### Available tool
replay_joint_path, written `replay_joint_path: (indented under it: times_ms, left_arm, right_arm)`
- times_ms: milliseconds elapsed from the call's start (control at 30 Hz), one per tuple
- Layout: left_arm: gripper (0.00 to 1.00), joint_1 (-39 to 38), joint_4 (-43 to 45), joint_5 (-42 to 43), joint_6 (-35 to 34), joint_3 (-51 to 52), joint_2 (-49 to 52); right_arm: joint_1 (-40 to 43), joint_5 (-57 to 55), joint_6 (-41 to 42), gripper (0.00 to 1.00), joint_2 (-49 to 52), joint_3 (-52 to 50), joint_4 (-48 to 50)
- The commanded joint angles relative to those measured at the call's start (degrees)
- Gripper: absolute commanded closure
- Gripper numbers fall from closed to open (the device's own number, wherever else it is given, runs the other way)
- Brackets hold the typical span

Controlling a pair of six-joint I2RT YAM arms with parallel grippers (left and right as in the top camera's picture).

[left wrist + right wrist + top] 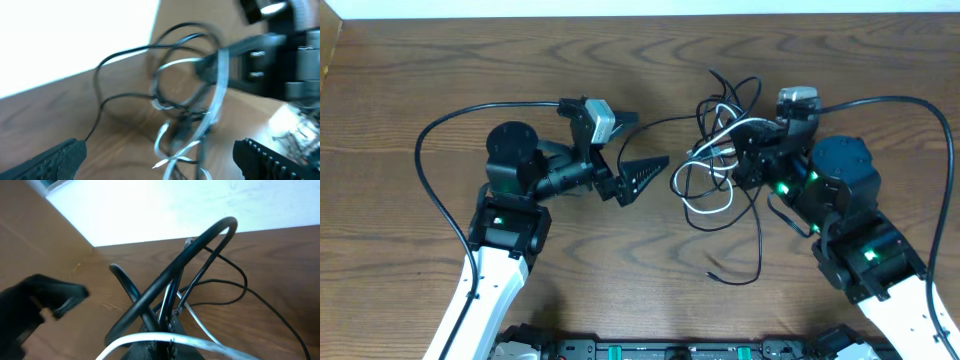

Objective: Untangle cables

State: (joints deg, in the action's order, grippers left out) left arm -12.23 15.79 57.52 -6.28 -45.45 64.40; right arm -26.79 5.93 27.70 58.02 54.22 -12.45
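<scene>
My right gripper is holding black and white cables (717,148) that hang in a bunch, clear of my open left gripper, so I should bring the white loop (679,182) over to my left gripper.
The cables (718,120) lie in a tangle of thin black cords and whitish strands right of the table's centre. A white loop (706,210) and a black cord with a plug tip (714,272) trail toward the front. My right gripper (728,152) is shut on the tangle's right side. In the right wrist view its fingers (172,327) pinch black cords (200,240), and a white strand crosses them. My left gripper (655,170) is open, just left of the tangle and not touching it. In the left wrist view the cables (185,65) hang ahead of its spread fingers (160,152).
Thick black arm wires arc over the table at the left (450,120) and at the right (910,100). The wooden table (410,60) ends at a white strip along the far edge. A black rail (650,350) runs along the front edge.
</scene>
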Motion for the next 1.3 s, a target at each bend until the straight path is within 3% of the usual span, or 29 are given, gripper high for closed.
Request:
replay_joint_path:
  times_ms: [0, 133, 233, 300, 433, 600, 700, 1267]
  left_arm:
    - [0.02, -0.13, 2.38, 4.39, -2.78, -0.74, 0.0]
    - [0.02, -0.13, 1.84, -2.8, -14.25, -0.74, 0.02]
    - [0.02, -0.33, -0.55, -9.51, -29.44, -0.74, 0.02]
    - [0.02, -1.68, -1.81, -12.17, -32.68, -0.74, 0.02]
    - [0.02, -7.28, -2.6, -18.45, -32.59, -0.74, 0.0]
    - [0.02, -14.49, -7.76, -34.21, -31.87, -0.76, 0.0]
    - [0.02, -15.19, -11.21, -39.6, -31.45, -0.76, 0.0]
    - [0.02, -18.99, -7.85, -40.65, -31.32, -0.74, 0.09]
  right_arm:
    - [0.31, -1.11, 1.7, 0.99, 0.33, 0.33, 2.19]
    - [0.0, -0.81, 1.86, 0.99, 0.39, 0.33, 2.36]
    - [-0.76, 0.07, 1.38, 0.99, 0.39, 0.33, 0.94]
    - [-1.27, 0.68, -0.76, 0.99, 0.39, 0.33, 0.68]
    - [-2.73, 2.21, -6.91, 0.99, 0.39, 0.33, 0.7]
    - [-4.81, 2.91, -14.93, 0.99, 0.42, 0.33, 0.7]
    - [-5.14, 2.56, -16.44, 0.99, 0.39, 0.33, 0.66]
    - [-7.82, 3.91, -17.05, 0.99, 5.14, 0.33, 6.32]
